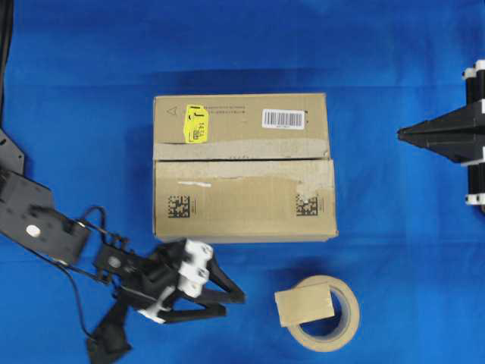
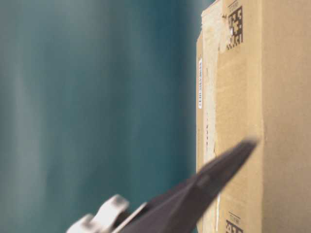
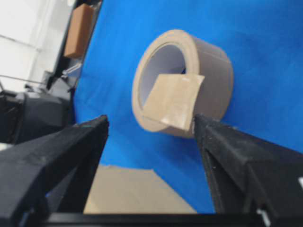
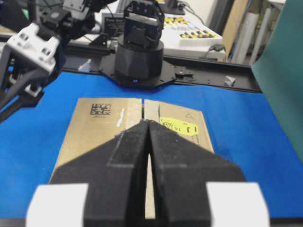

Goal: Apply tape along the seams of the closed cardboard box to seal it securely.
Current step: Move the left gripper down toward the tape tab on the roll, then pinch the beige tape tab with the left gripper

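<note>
The tan tape (image 1: 305, 305) is a short square lying across the roll's rim (image 1: 300, 331), so I expect it to come off in one piece and leave the roll when I pull.
The cardboard box (image 1: 242, 201) lies closed mid-table, with a yellow sticker (image 1: 196, 123) and a barcode label. The seam (image 1: 242, 159) runs across its top, edged by pale torn old tape. The tan square piece of tape (image 1: 305, 303) hangs from the beige tape roll (image 1: 326, 343) in front of the box. My left gripper (image 1: 235, 303) is open and empty, its tips just left of the roll. In the left wrist view the tape (image 3: 174, 101) sits ahead between the open fingers (image 3: 150, 120). My right gripper (image 1: 402, 134) is shut and empty, right of the box; its tip (image 4: 147, 124) points at the seam (image 4: 143, 108).
The blue cloth (image 1: 394, 250) covers the whole table. The left arm's body and cable (image 1: 45, 224) lie at the left front. In the table-level view the box (image 2: 243, 97) fills the right side and a blurred black finger (image 2: 214, 179) crosses in front of it.
</note>
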{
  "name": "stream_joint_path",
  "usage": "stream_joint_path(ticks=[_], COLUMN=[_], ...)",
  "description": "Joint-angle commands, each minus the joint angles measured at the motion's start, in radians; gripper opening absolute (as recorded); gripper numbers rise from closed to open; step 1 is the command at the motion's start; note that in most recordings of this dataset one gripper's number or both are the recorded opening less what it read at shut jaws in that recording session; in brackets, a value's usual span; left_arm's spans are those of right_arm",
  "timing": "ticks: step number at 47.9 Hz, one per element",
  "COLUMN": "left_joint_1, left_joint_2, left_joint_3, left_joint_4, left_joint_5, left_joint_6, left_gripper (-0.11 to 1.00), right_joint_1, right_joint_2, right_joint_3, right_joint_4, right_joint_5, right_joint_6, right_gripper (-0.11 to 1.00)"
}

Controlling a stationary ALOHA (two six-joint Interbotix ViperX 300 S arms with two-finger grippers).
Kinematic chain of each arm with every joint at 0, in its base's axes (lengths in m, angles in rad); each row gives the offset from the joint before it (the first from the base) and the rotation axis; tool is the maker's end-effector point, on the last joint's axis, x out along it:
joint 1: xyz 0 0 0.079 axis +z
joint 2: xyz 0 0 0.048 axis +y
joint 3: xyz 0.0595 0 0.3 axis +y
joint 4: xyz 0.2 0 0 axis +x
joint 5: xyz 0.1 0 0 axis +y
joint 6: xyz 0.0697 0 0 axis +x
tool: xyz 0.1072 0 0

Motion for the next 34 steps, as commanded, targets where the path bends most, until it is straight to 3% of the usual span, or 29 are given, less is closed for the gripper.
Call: stream_joint_path(ticks=[1,20,34], left_joint_1=[0.011,0.028,0.04], left_joint_2=[0.038,0.201,0.284], left_joint_3=[-0.057,-0.193,-0.265], left_joint_4=[-0.003,-0.003,-0.003], left_joint_5=[0.0,0.018,0.02], left_joint_6=[0.011,0.114,0.127], left_gripper=[0.69,0.69,0.69], right_joint_1=[0.002,0.002,0.002], right_joint_2=[0.008,0.037,0.048], right_joint_3=[-0.02,-0.014,-0.012], right_joint_4=[0.002,0.002,-0.002], right_joint_5=[-0.005,-0.003,0.0], right_joint_6=[0.002,0.002,0.002], right_gripper=[0.0,0.0,0.0])
